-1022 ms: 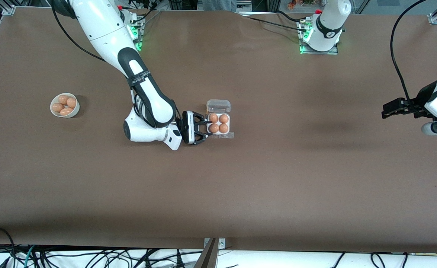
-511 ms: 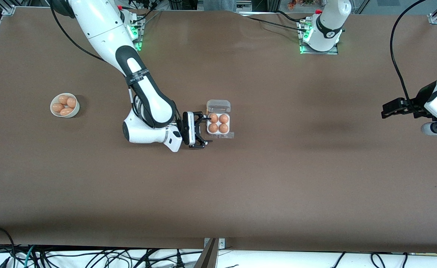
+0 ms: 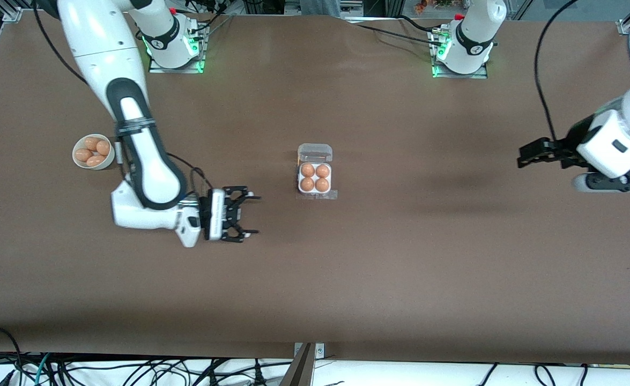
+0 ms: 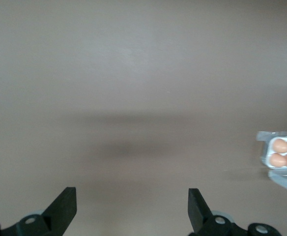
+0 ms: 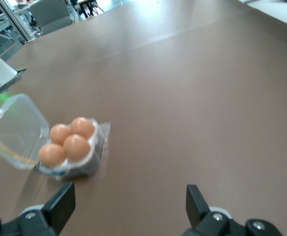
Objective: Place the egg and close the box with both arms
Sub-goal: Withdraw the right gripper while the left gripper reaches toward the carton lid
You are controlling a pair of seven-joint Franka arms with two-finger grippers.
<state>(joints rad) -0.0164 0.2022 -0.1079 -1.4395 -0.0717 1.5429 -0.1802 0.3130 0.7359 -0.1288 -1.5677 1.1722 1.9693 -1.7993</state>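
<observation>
My right gripper should move back and my left gripper should push the open lid [image 3: 315,152] over from behind, because there is an egg in every cell of the clear box [image 3: 315,178].
The clear box [image 3: 315,195] sits mid-table with its lid [image 3: 315,152] swung open, and every cell holds an orange-brown egg [image 3: 308,184]; I cannot tell the eggs apart. My right gripper [image 3: 254,215] hangs open and empty over bare table between the bowl and the box. In the right wrist view its fingers [image 5: 60,204] frame bare table, with the box [image 5: 98,160] and open lid [image 5: 15,125] ahead. My left gripper [image 3: 524,155] is open and empty over the left arm's end of the table. In the left wrist view the gripper [image 4: 132,206] is over bare table, with the box [image 4: 263,147] far off.
A round white bowl [image 3: 110,161] with several more eggs stands near the right arm's end of the table. Both arm bases glow green along the edge of the table farthest from the front camera. Cables hang below the edge nearest that camera.
My right gripper has opened and pulled back from the box toward the right arm's end of the table. The left gripper has shifted slightly toward the box.
</observation>
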